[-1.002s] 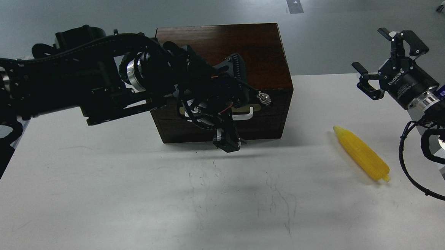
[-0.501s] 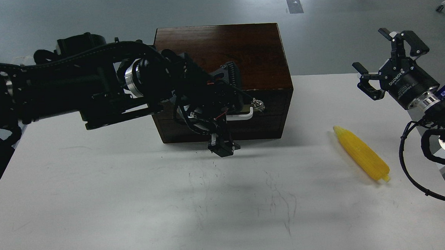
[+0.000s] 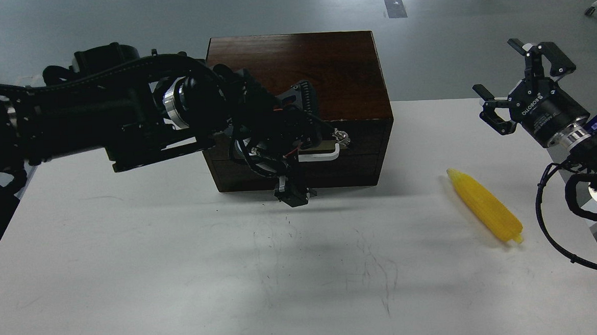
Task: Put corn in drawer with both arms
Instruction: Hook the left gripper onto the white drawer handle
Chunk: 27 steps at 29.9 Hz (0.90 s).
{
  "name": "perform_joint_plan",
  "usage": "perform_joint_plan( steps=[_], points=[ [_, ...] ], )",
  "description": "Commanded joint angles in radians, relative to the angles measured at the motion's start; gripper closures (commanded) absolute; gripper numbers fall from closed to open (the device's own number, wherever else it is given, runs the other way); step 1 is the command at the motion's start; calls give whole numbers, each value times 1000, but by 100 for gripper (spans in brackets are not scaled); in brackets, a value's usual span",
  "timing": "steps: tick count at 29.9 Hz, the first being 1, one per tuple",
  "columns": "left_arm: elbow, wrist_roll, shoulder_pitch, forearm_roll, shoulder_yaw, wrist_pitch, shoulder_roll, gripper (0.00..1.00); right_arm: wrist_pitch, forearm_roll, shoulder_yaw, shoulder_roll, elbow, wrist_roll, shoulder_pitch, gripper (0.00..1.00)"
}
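Note:
I expect the yellow corn (image 3: 485,205) to fit crosswise and sink out of sight when I lower it, because the drawer face (image 3: 363,140) is wider than the corn is long.
The yellow corn (image 3: 485,205) lies on the white table at the right, pointed end toward the back. The dark brown box (image 3: 318,64) stands at the back middle. Its drawer (image 3: 358,139) is closed, and the right part of its white bar handle (image 3: 326,154) shows. My left gripper (image 3: 297,146) is open in front of the drawer face, the ribbed housing of its wrist camera (image 3: 305,93) above the handle and its fingertips (image 3: 292,194) below; it hides the handle's left part. My right gripper (image 3: 512,74) is open and empty, held in the air behind and right of the corn.
The white table (image 3: 181,275) ends at a right edge close to the corn. My right arm's cable (image 3: 552,236) loops over that edge. The plain lower panel (image 3: 350,172) sits under the drawer. Grey floor lies behind the box.
My left gripper has shifted a little left and in toward the drawer face, uncovering more of the handle's right end. The corn, the drawer and the right arm have not moved.

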Motion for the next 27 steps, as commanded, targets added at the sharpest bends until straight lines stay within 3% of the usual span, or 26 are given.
perform_joint_plan(
  steps=[1,18,27],
  points=[
    [1,0,1,-2,10,0,6,2,0,0,1,-2,0,0,-1,0],
    [-21,0,15,-6,12,0,4,2,0,0,2,-8,1,0,-1,0],
    [-94,0,-7,-6,43,0,20,2,0,0,5,-8,1,0,-2,0]
  ],
)
